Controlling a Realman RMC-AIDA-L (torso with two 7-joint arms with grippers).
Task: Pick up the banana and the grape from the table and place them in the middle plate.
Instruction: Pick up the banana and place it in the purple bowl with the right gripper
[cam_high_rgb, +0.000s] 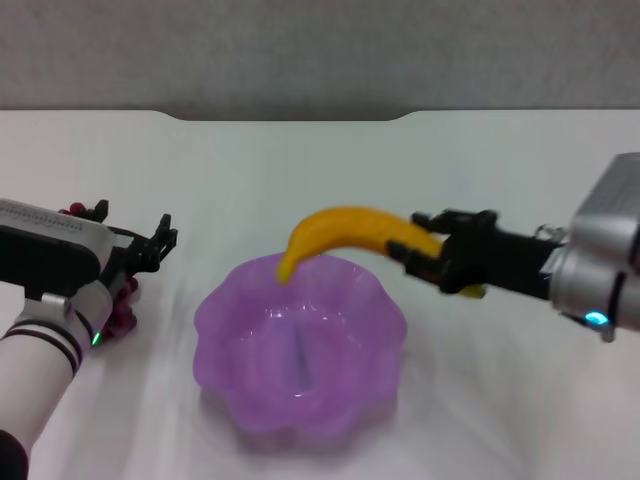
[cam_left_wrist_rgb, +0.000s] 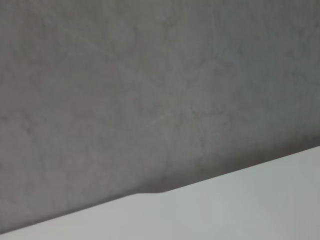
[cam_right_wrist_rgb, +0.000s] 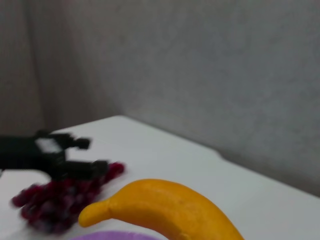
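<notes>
My right gripper keeps carrying the banana until its body hangs over the plate's centre, since the banana's free tip reaches over the empty middle plate.
The yellow-orange banana hangs in the air with my right gripper shut on its right end. Its free tip is over the far rim of the purple scalloped middle plate, which holds nothing. The right wrist view shows the banana close up, above a sliver of the plate's rim. The dark red grape bunch lies on the white table left of the plate, mostly hidden under my left arm. My left gripper is above the grapes, open, with nothing between its fingers.
A grey wall runs behind the table's notched far edge. The left wrist view shows only that wall and a strip of the table. Bare tabletop lies beyond and to the right of the plate.
</notes>
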